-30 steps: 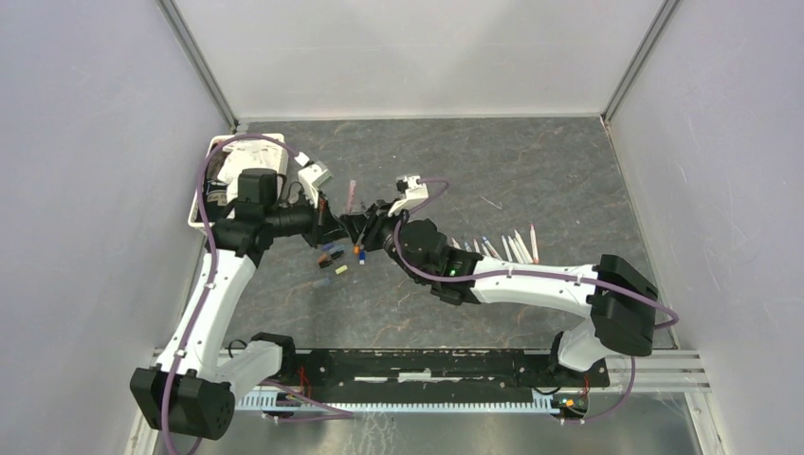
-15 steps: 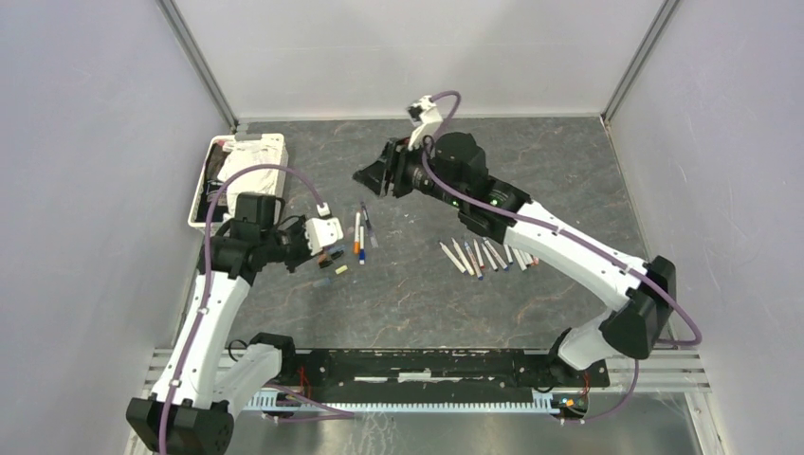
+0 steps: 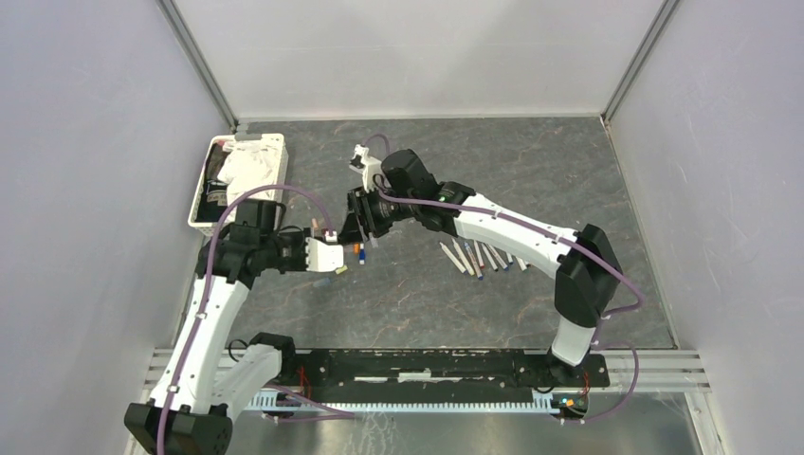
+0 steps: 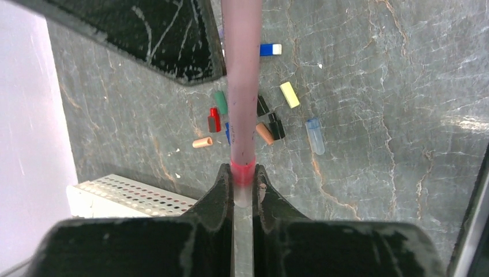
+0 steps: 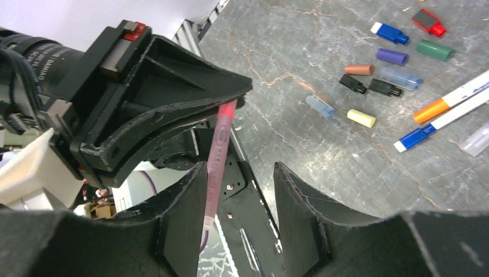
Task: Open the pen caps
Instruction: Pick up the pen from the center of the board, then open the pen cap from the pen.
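The red cap end [image 5: 228, 108] sits shallow between my left gripper's fingers, so my right gripper should steady the pen's body [image 5: 217, 164] while my left gripper grips the cap deeper.
My left gripper [image 4: 243, 173] is shut on the red cap end [image 4: 243, 171] of a pink pen [image 4: 242, 75] and holds it above the table. My right gripper [image 5: 241, 170] is open, its fingers on either side of the pen's barrel [image 5: 216, 156], which lies against one finger. In the top view the two grippers meet left of centre, the left [image 3: 336, 248] and the right [image 3: 363, 227]. Several loose pen caps lie on the table below: blue [image 4: 270, 49], yellow [image 4: 289, 94], green [image 4: 220, 102], red [image 4: 214, 119], orange [image 4: 202, 142], black [image 4: 275, 126].
Two capped pens lie by the caps, one with an orange cap [image 5: 429, 111], one with a blue cap [image 5: 413, 138]. A row of pens [image 3: 479, 256] lies right of centre. A white tray [image 3: 282, 142] of cloth stands at the back left.
Half a second ago my right gripper was raised a little left of centre. It has come down and left to my left gripper, which has turned toward it with the pink pen.
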You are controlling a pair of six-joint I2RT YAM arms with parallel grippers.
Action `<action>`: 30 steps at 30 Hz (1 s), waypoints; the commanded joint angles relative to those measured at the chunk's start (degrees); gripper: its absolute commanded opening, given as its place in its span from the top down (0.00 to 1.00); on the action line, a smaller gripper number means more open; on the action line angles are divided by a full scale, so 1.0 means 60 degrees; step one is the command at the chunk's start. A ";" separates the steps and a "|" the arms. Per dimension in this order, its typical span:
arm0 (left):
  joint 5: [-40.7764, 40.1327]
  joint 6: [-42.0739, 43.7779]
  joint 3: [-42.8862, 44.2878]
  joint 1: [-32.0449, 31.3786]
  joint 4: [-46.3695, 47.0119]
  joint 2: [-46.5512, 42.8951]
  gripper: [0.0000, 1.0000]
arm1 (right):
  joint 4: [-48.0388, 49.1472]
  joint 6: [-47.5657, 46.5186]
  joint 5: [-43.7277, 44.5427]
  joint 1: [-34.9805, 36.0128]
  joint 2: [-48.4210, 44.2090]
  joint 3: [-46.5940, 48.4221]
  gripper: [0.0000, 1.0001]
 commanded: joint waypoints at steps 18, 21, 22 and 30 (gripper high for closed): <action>-0.0353 0.1641 0.0259 -0.0625 -0.0126 0.0141 0.98 | 0.0254 0.0018 -0.1424 0.0474 0.1355 0.1091 0.84; -0.0423 0.1680 0.0179 -0.0625 -0.0195 0.0095 0.88 | 0.0386 -0.0052 -0.1430 0.0390 0.1219 0.0941 1.00; -0.0425 0.1642 0.0169 -0.0628 -0.0248 0.0088 0.67 | 0.0487 -0.0100 -0.1504 0.0328 0.1140 0.0827 1.00; 0.0107 0.1315 0.0304 -0.0639 -0.0506 0.0233 0.44 | 0.1402 -0.0102 -0.2434 0.0211 0.0831 -0.0022 1.00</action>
